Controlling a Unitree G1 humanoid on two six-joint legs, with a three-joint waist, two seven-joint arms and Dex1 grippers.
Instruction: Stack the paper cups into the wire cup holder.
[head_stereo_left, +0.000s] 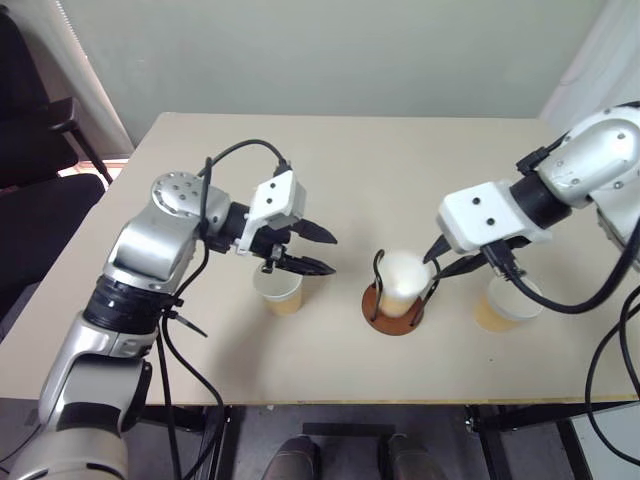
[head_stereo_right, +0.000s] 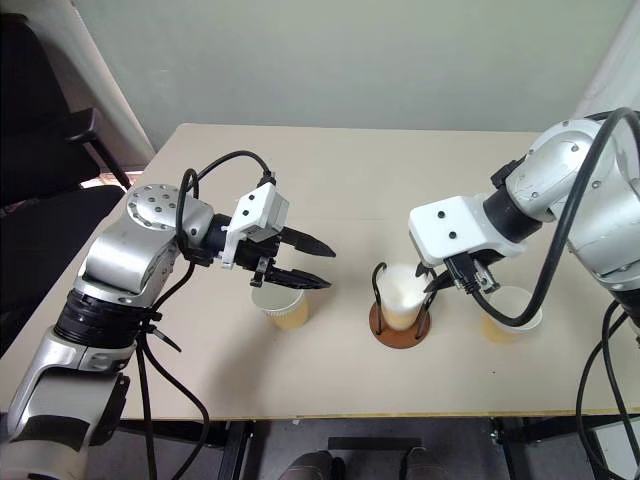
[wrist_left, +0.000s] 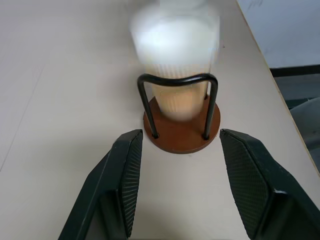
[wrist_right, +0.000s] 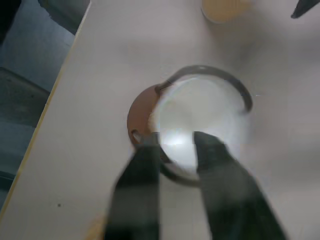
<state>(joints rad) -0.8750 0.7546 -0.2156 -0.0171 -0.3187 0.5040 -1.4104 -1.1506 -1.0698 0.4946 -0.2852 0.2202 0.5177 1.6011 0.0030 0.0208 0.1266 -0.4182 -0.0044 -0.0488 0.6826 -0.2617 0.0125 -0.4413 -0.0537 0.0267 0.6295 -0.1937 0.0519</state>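
My left gripper's fingers are reaching beyond the second paper cup toward the occupied wire cup holder (head_stereo_left: 398, 300). My left gripper should move back and pinch that cup's rim (head_stereo_left: 262, 282).
A paper cup (head_stereo_left: 403, 278), white at the rim and tan below, stands inside the wire cup holder (head_stereo_left: 385, 320), between its black loops on the reddish-brown base; it looks blurred. My right gripper (head_stereo_left: 440, 265) hovers at that cup's right rim, its fingers (wrist_right: 142, 190) parted over the white inside. My left gripper (head_stereo_left: 333, 254) is open and points right towards the holder (wrist_left: 180, 142). Just below it, a second paper cup (head_stereo_left: 280, 293) stands on the table. A third paper cup (head_stereo_left: 505, 305) stands right of the holder, partly behind the right arm's cable.
The beige table (head_stereo_left: 400, 160) is bare behind the arms. Its front edge runs close to the holder and the cups. A black chair (head_stereo_left: 30, 150) stands off the table's left side. Black cables loop from both wrists.
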